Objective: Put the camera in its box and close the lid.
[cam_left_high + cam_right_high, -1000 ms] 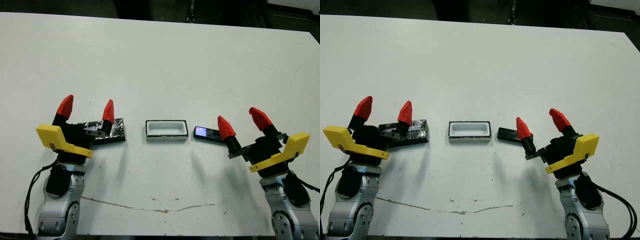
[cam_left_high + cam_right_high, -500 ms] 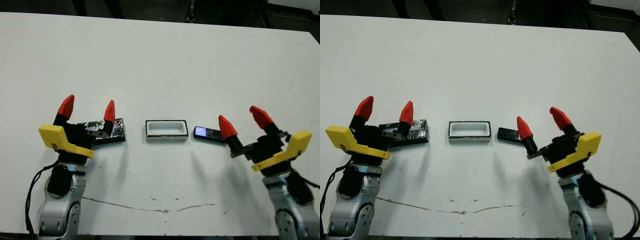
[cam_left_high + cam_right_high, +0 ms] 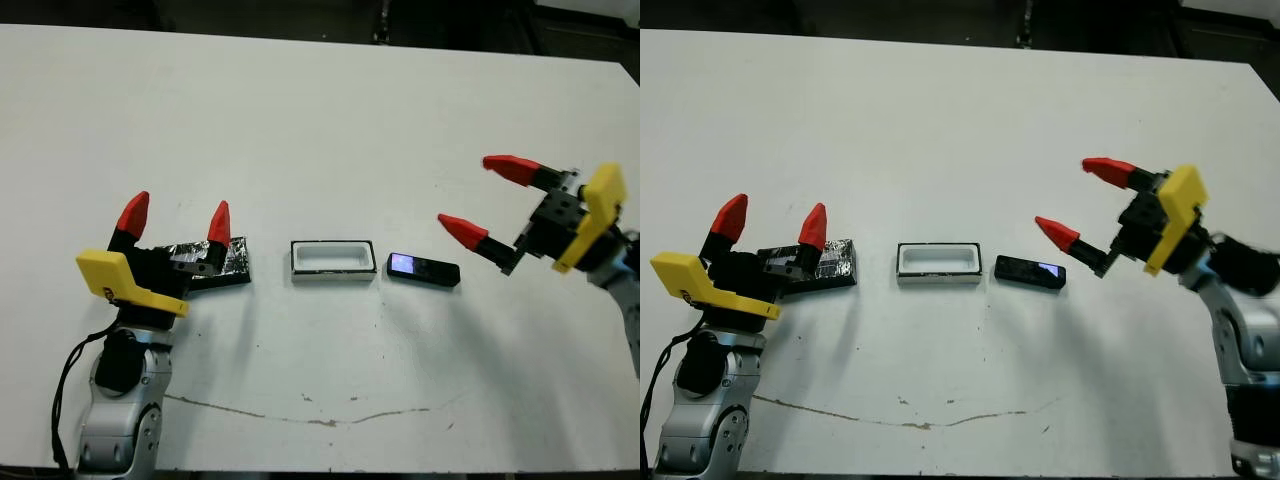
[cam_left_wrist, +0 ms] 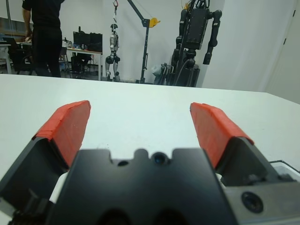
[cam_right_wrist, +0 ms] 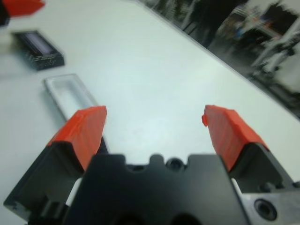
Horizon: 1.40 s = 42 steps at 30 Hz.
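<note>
My gripper will lower the camera [image 3: 424, 270] into the box, and the camera should go down inside the white border, because the box's hollow [image 3: 333, 257] has the same long rounded outline.
The camera [image 3: 423, 268], a slim black bar with a lit bluish patch, lies flat on the table just right of the box [image 3: 333, 261]. The box is a small white tray with a black rim, and nothing is in it. The crinkly black lid [image 3: 222, 262] lies left of the box, partly behind my left gripper [image 3: 175, 217], which is open and upright with nothing held. My right gripper [image 3: 478, 197] hovers open to the right of the camera, fingers pointing left, apart from it. In the right wrist view the box [image 5: 68, 91] and lid [image 5: 37, 49] show beyond the fingers.
A thin dark crack [image 3: 300, 408] runs across the white table [image 3: 320, 120] near its front edge. Beyond the far edge, the left wrist view shows a person [image 4: 44, 37] standing and humanoid robots on stands [image 4: 197, 37].
My right arm has lifted, swung out to the right and turned so its fingers point left; the camera now shows whole. The left arm, lid, box and camera have not moved.
</note>
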Each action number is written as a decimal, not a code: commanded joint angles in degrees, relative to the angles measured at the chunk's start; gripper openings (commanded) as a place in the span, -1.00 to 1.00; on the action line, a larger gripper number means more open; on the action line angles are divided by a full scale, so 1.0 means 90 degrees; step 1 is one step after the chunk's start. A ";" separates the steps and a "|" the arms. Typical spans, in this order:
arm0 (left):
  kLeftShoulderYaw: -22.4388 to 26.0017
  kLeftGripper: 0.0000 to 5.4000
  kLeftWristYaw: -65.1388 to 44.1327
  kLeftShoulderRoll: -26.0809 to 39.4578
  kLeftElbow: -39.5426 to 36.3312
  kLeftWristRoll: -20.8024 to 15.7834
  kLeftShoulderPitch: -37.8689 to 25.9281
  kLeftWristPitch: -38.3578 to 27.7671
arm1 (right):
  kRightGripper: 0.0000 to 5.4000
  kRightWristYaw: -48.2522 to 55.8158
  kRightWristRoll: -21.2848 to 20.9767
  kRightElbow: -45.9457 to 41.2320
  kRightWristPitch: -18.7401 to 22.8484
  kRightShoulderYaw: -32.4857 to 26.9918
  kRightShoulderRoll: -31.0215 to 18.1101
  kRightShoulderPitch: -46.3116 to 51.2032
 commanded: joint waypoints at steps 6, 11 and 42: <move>0.0006 1.00 0.0052 -0.0041 -0.0029 0.0016 0.0089 0.0096 | 0.99 0.1052 -0.0434 0.0406 0.0824 0.0879 -0.0422 -0.0630; 0.0000 1.00 0.0064 -0.0061 -0.0024 0.0056 0.0082 0.0080 | 0.99 0.1207 -0.0850 0.0710 0.0735 0.1222 -0.0376 -0.0815; -0.0031 1.00 0.0050 -0.0075 -0.0087 -0.0060 0.0102 0.0164 | -0.29 0.1115 -0.1455 0.1520 -0.0171 0.1624 0.0218 -0.0572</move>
